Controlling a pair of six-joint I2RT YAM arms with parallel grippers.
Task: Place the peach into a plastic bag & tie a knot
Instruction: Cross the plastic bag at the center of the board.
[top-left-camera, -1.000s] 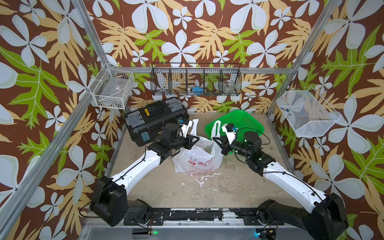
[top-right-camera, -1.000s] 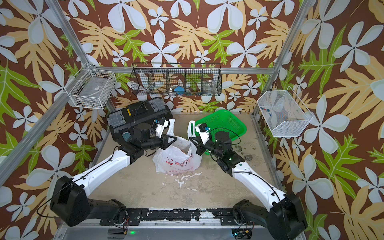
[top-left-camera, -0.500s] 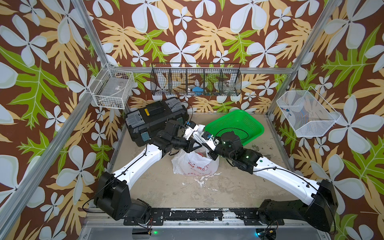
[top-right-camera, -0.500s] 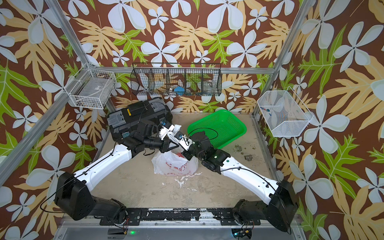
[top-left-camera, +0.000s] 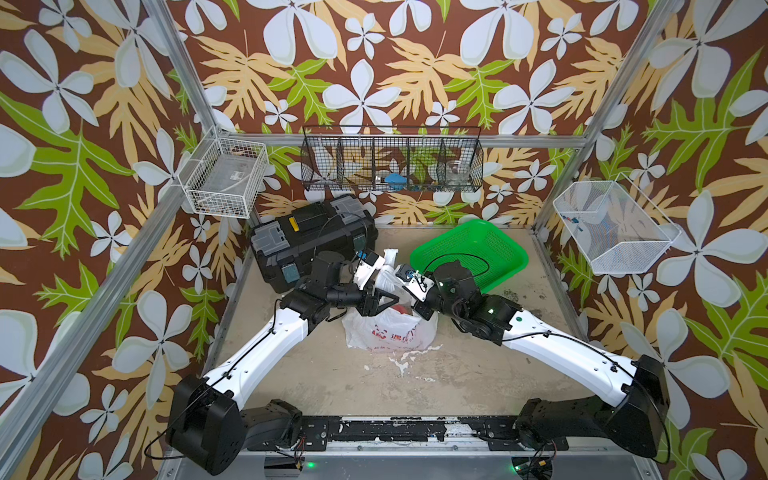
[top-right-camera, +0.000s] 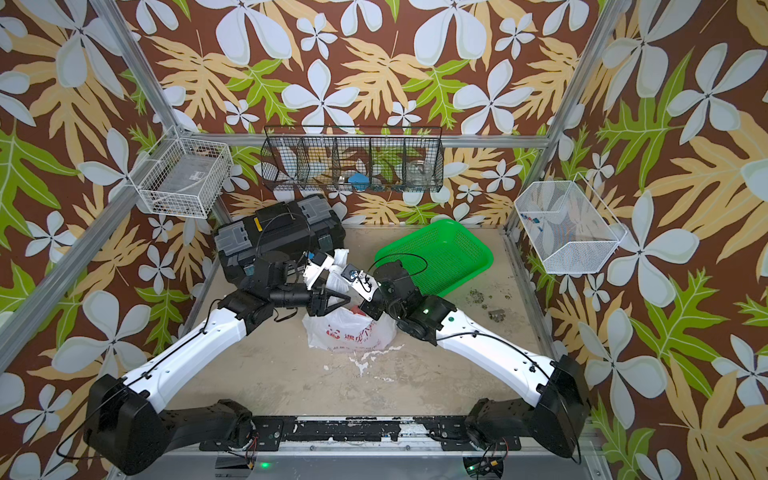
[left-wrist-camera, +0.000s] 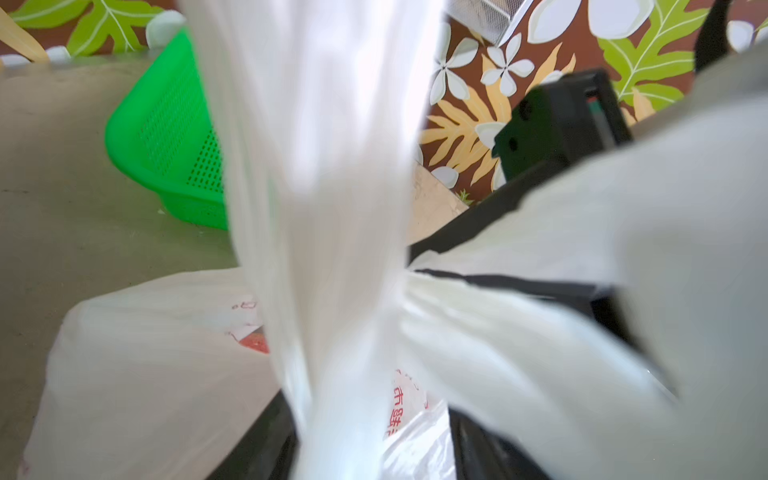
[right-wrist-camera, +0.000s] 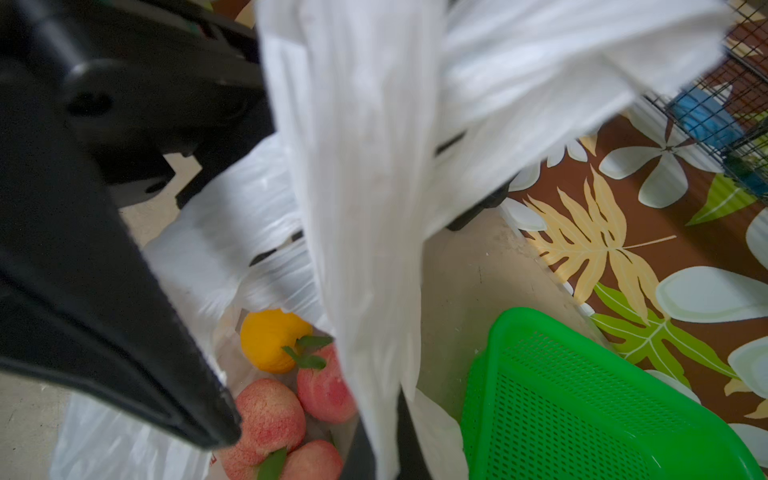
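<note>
I will close my left gripper on the handle strip, which runs loose between that gripper's open fingers, before my right gripper lets go of the other handle.
The white plastic bag with red print sits mid-table. Several pink peaches and a yellow fruit lie inside it. Its two handles rise and cross above the mouth; no knot is in view. My left gripper hangs over the bag's mouth, open, with one handle strip running loose between its fingers. Close by on its right, my right gripper is shut on the other handle, which is stretched up past the left gripper's black finger.
A green perforated basket lies tilted behind the right arm. A black toolbox stands behind the left arm. A white wire basket, a black wire rack and a white mesh basket hang on the walls. White flecks mark the table.
My left gripper has opened and let go of its handle. My right gripper has swung left with its handle, across the bag, until it is beside the left gripper.
</note>
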